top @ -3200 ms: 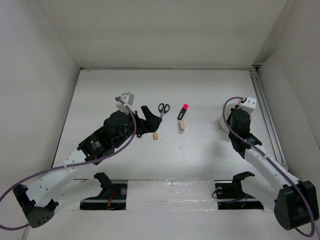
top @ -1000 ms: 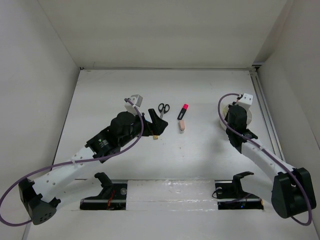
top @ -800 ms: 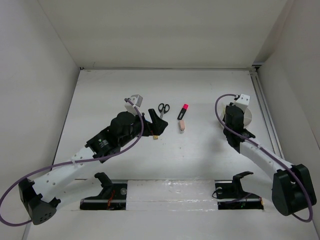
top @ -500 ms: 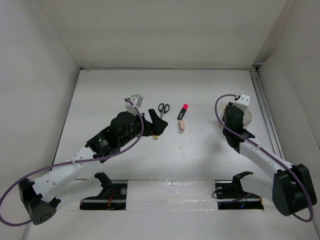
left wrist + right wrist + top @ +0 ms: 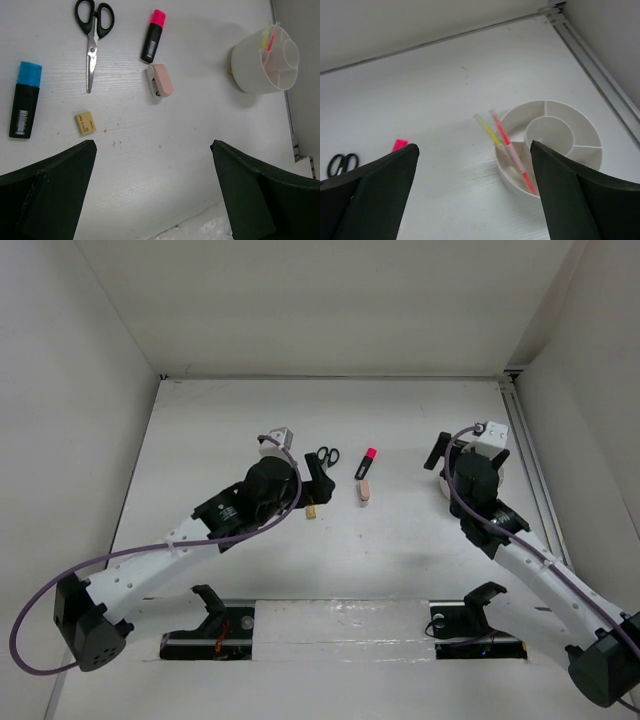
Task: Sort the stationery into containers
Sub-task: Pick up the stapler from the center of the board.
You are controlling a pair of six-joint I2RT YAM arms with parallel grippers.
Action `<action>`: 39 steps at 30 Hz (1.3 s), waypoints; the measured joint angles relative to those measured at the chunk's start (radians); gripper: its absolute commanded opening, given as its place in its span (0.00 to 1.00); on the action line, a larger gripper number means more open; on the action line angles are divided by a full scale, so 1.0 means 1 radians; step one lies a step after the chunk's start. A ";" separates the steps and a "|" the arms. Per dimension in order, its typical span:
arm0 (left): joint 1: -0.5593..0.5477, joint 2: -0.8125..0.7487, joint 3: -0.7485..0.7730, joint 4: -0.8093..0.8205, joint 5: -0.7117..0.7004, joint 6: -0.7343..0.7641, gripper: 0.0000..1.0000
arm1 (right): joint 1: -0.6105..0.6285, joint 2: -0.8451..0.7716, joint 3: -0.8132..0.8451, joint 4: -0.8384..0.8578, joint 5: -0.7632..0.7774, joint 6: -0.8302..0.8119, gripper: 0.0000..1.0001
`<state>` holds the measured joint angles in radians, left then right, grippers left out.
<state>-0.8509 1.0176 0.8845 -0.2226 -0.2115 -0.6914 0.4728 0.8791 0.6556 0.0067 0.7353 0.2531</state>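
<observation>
The white tub point(image 5: 250, 65) is under my right gripper and far away from my left gripper, so my left gripper should pick up the pink stapler point(image 5: 364, 490) and pass it to my right gripper.
The white tub point(image 5: 547, 103) holds a pale yellow stick point(image 5: 491, 132) and a thin red pen point(image 5: 512, 152), both leaning in one compartment. My right gripper point(image 5: 474, 146) hangs open just in front of the tub, with nothing between its fingers. Open and empty too, my left gripper point(image 5: 152, 145) hovers over loose stationery: black-handled scissors point(image 5: 93, 31), a pink-capped marker point(image 5: 152, 36), a pink stapler point(image 5: 161, 82), a tan eraser point(image 5: 85, 122) and a blue-capped marker point(image 5: 25, 99). From above, the left gripper point(image 5: 318, 478) is beside the scissors point(image 5: 326, 457). The right gripper point(image 5: 445, 452) covers most of the tub point(image 5: 443, 487).
A metal rail point(image 5: 530, 470) runs along the table's right edge, close behind the tub. White walls close the table in at the back and on both sides. The arm bases point(image 5: 340, 625) sit at the near edge.
My right gripper has opened and risen over the tub. The left arm has swung a little to the right, toward the scissors.
</observation>
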 measured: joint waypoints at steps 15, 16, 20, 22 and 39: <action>0.008 0.161 0.205 -0.246 -0.274 -0.184 0.99 | 0.111 0.107 0.182 -0.247 -0.280 0.088 1.00; 0.020 0.168 0.209 -0.258 -0.270 -0.186 0.99 | 0.111 0.105 0.183 -0.259 -0.296 0.092 1.00; 0.186 0.208 0.211 -0.263 -0.184 -0.161 0.99 | 0.114 0.103 0.190 -0.290 -0.330 0.097 1.00; 0.274 0.227 0.208 -0.265 -0.165 -0.148 0.99 | 0.124 0.103 0.191 -0.295 -0.342 0.103 1.00; 0.206 0.394 0.230 -0.217 0.036 -0.014 0.99 | 0.210 0.219 0.218 -0.429 -0.230 0.237 1.00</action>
<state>-0.6445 1.4113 1.1145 -0.4400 -0.1757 -0.7059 0.6827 1.0985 0.8734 -0.4221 0.5049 0.4904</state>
